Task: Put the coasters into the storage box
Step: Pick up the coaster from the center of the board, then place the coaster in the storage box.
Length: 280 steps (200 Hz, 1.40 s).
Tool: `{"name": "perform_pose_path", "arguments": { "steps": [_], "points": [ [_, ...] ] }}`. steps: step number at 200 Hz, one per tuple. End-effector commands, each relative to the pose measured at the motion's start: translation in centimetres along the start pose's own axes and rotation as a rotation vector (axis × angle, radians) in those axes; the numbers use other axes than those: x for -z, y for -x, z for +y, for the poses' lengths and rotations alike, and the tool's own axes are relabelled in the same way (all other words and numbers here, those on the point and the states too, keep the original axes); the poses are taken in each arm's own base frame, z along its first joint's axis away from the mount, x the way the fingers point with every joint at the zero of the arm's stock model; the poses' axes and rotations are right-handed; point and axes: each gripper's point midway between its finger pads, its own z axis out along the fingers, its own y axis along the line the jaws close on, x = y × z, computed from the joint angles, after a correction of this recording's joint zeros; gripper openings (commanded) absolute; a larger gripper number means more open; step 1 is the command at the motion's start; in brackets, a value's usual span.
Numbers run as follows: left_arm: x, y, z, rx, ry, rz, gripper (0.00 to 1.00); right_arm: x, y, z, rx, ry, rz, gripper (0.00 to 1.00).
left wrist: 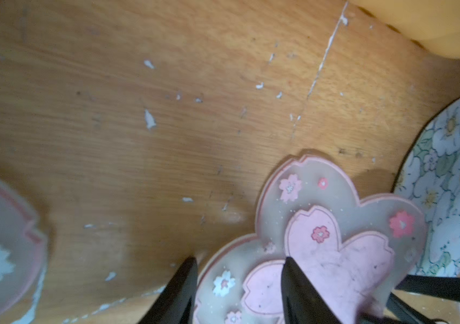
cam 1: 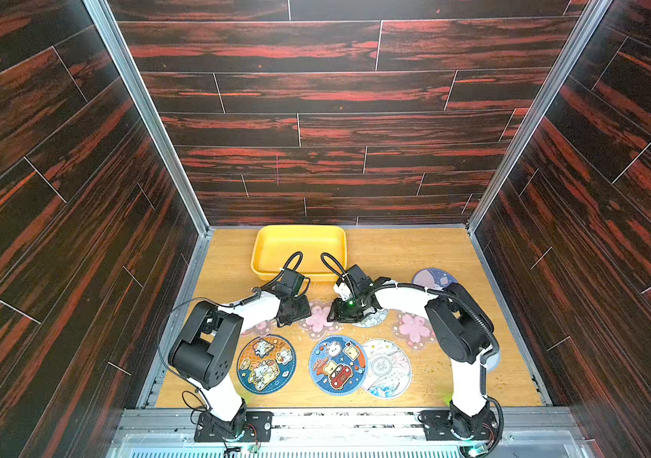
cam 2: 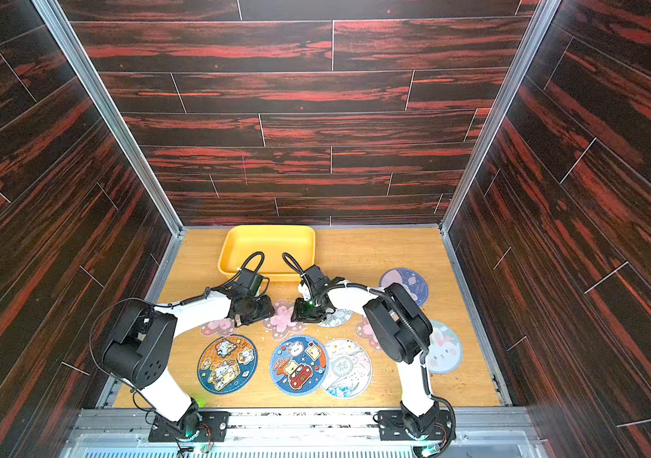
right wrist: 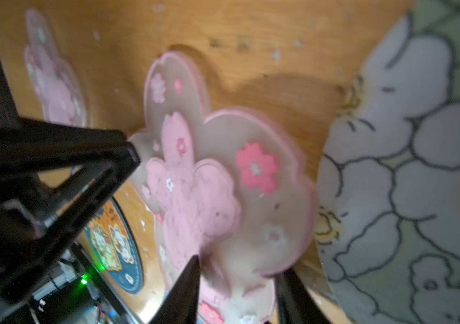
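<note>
The robot's two grippers are holding opposite petals of the pink blossom coaster (left wrist: pixel 238 289), so the left gripper should open before the right gripper takes the coaster to the yellow storage box (cam 1: pixel 299 249).
A pink blossom coaster (cam 1: pixel 317 317) (cam 2: pixel 284 317) sits mid-table between both grippers, raised off the wood and casting a shadow in the wrist views. My left gripper (cam 1: pixel 296 313) (left wrist: pixel 240 269) has one petal of this coaster (left wrist: pixel 335 252) between its jaws. My right gripper (cam 1: pixel 337 313) (right wrist: pixel 240 266) closes round the opposite petal (right wrist: pixel 209 182), which bulges between the fingers. The yellow storage box (cam 1: pixel 300 230) (cam 2: pixel 272 228) stands at the back with nothing in it. Other coasters lie flat around.
Round coasters lie near the front: an orange cartoon one (cam 1: pixel 266 365), a blue cartoon one (cam 1: pixel 337 365) and a wave one (cam 1: pixel 387 372). There are more blossoms (cam 1: pixel 415 329) (cam 1: pixel 258 327), a moon disc (cam 1: pixel 433 277), a floral disc (cam 1: pixel 375 319) and a bunny disc (cam 2: pixel 444 349). Walls close three sides.
</note>
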Motion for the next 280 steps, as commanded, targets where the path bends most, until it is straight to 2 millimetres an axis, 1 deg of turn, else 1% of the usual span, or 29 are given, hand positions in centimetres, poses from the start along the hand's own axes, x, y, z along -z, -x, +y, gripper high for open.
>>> {"name": "perform_pose_path", "arguments": {
  "steps": [1,29,37,57,59,64,93,118,145,167,187,216,238,250,269,280],
  "points": [
    [-2.0,-5.7,3.0,0.03,0.085,0.212,0.52,-2.3,-1.7,-1.4,-0.024,-0.042,0.066,0.29],
    [-1.8,-5.6,2.9,0.036,0.087,0.203,0.51,-1.9,-1.4,-1.1,-0.02,-0.033,0.053,0.12],
    [-1.7,-5.5,3.0,0.038,0.092,0.197,0.51,-1.7,-1.3,-0.9,-0.016,-0.031,0.048,0.09],
    [-1.3,-5.1,3.2,0.049,0.106,0.175,0.55,-0.4,-0.6,-0.4,-0.008,-0.026,0.007,0.02],
    [-0.8,-4.7,2.8,0.047,0.095,0.157,0.55,-0.3,-0.5,-0.4,-0.007,-0.026,0.001,0.01],
    [-0.4,-4.3,2.7,0.048,0.091,0.142,0.57,0.2,-0.3,-0.3,-0.006,-0.023,-0.012,0.0],
    [1.6,-2.6,2.0,0.067,0.068,0.071,0.67,3.7,1.2,0.5,-0.001,0.0,-0.081,0.0],
    [3.8,-0.9,1.7,0.093,0.047,0.007,0.7,7.0,2.1,1.2,0.012,0.016,-0.12,0.0],
    [5.8,0.4,1.7,0.122,0.021,-0.048,0.71,10.6,2.9,2.1,0.029,0.032,-0.156,0.0],
    [6.6,0.9,1.6,0.135,-0.004,-0.069,0.72,13.5,3.7,3.1,0.045,0.057,-0.191,0.0],
    [6.5,1.0,1.3,0.136,-0.023,-0.067,0.73,15.7,4.9,4.2,0.059,0.083,-0.227,0.0],
    [5.8,0.9,1.1,0.147,-0.043,-0.061,0.73,18.3,8.2,5.7,0.071,0.126,-0.306,0.0],
    [5.4,0.9,0.8,0.149,-0.063,-0.057,0.73,19.0,11.3,7.2,0.096,0.178,-0.347,0.0],
    [5.2,0.9,0.5,0.147,-0.08,-0.053,0.73,18.9,13.2,7.8,0.114,0.189,-0.367,0.0],
    [4.7,1.0,-0.3,0.141,-0.128,-0.05,0.73,18.1,16.1,8.7,0.138,0.219,-0.402,0.0],
    [4.5,1.0,-0.6,0.142,-0.15,-0.048,0.73,17.1,17.6,9.0,0.138,0.236,-0.405,0.0]
  ]
}}
